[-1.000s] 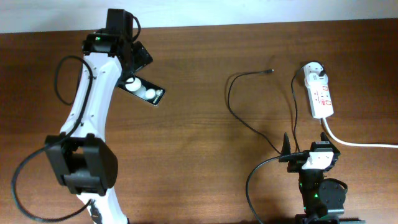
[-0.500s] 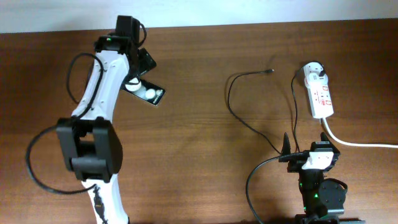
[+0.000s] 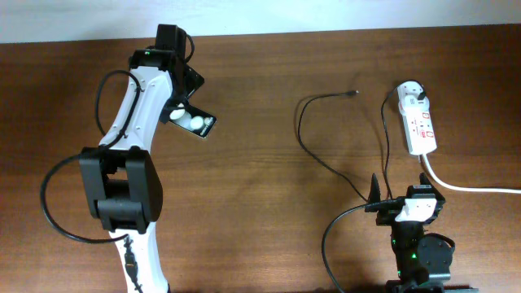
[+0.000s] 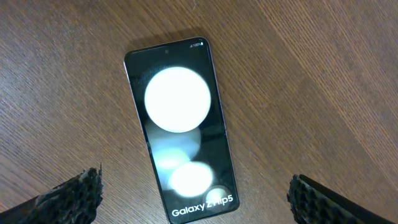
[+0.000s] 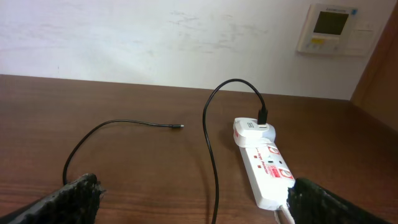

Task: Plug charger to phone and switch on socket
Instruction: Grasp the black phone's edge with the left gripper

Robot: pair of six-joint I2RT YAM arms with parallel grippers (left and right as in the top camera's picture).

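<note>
The robot's left gripper should take hold of the phone's long edges (image 4: 224,134), turn the phone straight and move it closer, because the phone lies slanted (image 3: 195,122) and far from the charger's tip.
The black phone (image 3: 194,122) lies flat on the table at the upper left, its glossy face showing two white spots; it fills the left wrist view (image 4: 180,127). My left gripper (image 4: 194,196) hangs open right above it, fingers wide on either side, not touching. The charger's thin black cable (image 3: 313,155) loops across the right half, connector tip (image 3: 355,93) free, white adapter (image 3: 412,94) plugged into the white socket strip (image 3: 420,124). The right wrist view shows the cable (image 5: 211,149), the tip (image 5: 179,127) and the socket strip (image 5: 266,169). My right gripper (image 5: 193,208) is open and empty at the near edge.
The strip's thick white cord (image 3: 468,187) runs off to the right. My right arm's base (image 3: 417,244) sits at the front right with black cables. A wall with a thermostat panel (image 5: 329,28) stands behind the table.
My left arm has come down, bringing its gripper closer over the phone. The phone, cable, socket strip and right arm have not moved.
</note>
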